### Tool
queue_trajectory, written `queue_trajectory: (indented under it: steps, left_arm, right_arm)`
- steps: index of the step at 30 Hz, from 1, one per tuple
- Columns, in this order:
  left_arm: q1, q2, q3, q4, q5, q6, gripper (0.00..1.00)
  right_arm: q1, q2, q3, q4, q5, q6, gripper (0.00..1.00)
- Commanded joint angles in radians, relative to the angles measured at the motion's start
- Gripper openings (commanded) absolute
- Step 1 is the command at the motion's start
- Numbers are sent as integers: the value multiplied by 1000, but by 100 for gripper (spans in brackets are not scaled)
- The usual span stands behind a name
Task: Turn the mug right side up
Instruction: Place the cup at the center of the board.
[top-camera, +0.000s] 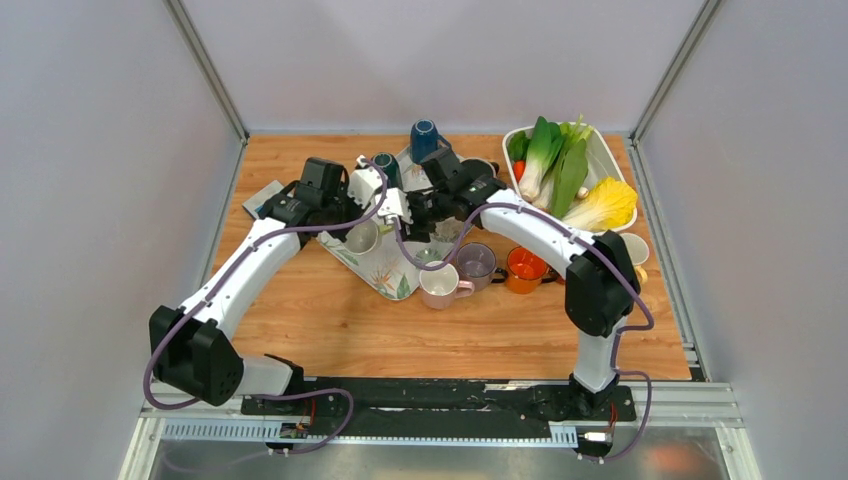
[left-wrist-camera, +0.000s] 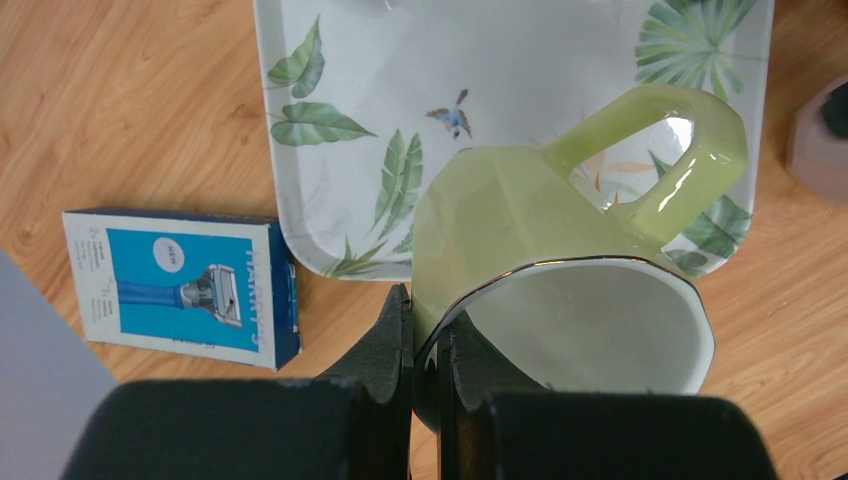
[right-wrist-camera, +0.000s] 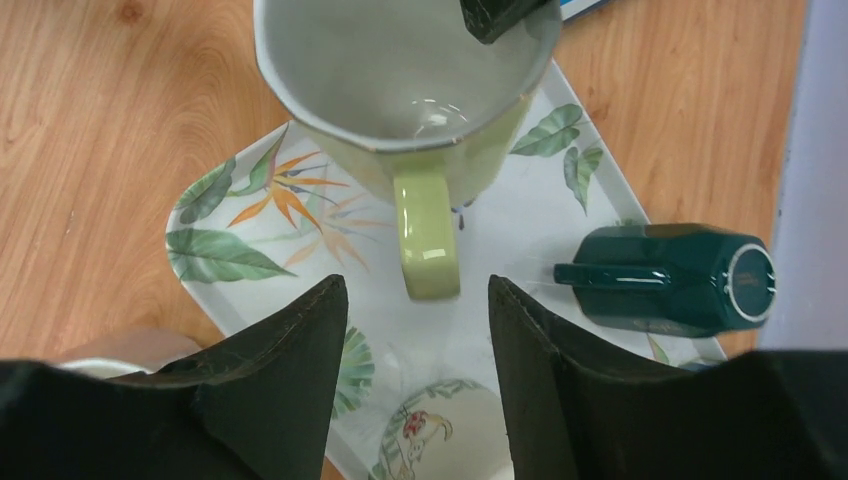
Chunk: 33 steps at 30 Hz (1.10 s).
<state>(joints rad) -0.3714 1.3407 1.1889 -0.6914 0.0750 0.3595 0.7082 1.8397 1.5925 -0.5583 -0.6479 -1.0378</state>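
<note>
My left gripper is on the light green mug's rim (left-wrist-camera: 462, 306), so next my right gripper grabs the handle (right-wrist-camera: 428, 232) facing it and then stands the mug next to the pink mug first.
The light green mug (top-camera: 362, 237) has its mouth facing up, over the near-left part of the leaf-patterned tray (top-camera: 392, 275). My left gripper (left-wrist-camera: 425, 300) is shut on its rim, one finger inside and one outside the wall (left-wrist-camera: 520, 220). I cannot tell whether the mug's base touches the tray. My right gripper (right-wrist-camera: 417, 290) is open and empty, its fingers apart just short of the mug's handle (right-wrist-camera: 428, 240). The mug (right-wrist-camera: 400, 100) shows a white, empty inside. In the top view the two grippers, left (top-camera: 385, 220) and right (top-camera: 420, 215), meet over the tray.
A dark teal mug (right-wrist-camera: 670, 280) shows its base on the tray and a blue mug (top-camera: 424, 140) stands upside down behind it. Pink (top-camera: 440, 283), purple (top-camera: 477, 262) and orange (top-camera: 525, 268) mugs stand right of the tray. A razor box (left-wrist-camera: 180, 285) lies left. A white bin of vegetables (top-camera: 570, 175) is at back right.
</note>
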Motion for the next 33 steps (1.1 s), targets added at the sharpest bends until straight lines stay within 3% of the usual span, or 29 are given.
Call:
queue_trajectory:
  steps: [1, 8, 16, 18, 19, 21, 28, 33]
  left_arm:
    - [6, -14, 71, 59, 42, -70, 0]
    - [48, -19, 69, 58, 145, -159, 0]
    - [83, 2, 104, 63, 197, -190, 1]
    - [94, 10, 114, 54, 226, -195, 32]
    - [101, 12, 116, 54, 235, -199, 57]
    - [116, 9, 116, 61, 273, -205, 70]
    - [184, -64, 104, 137, 288, -243, 73]
    - [230, -183, -20, 273, 341, -242, 74]
  right_arm:
    - [47, 58, 83, 17, 61, 25, 57]
    - [84, 72, 63, 46, 74, 18, 44]
    - [89, 87, 55, 44, 97, 1, 5]
    - [87, 85, 55, 49, 106, 8, 0]
    - [87, 85, 54, 55, 116, 15, 0]
    - [83, 76, 49, 81, 143, 35, 0]
    - [-5, -2, 57, 112, 133, 151, 0]
    - [-116, -114, 2, 109, 74, 226, 0]
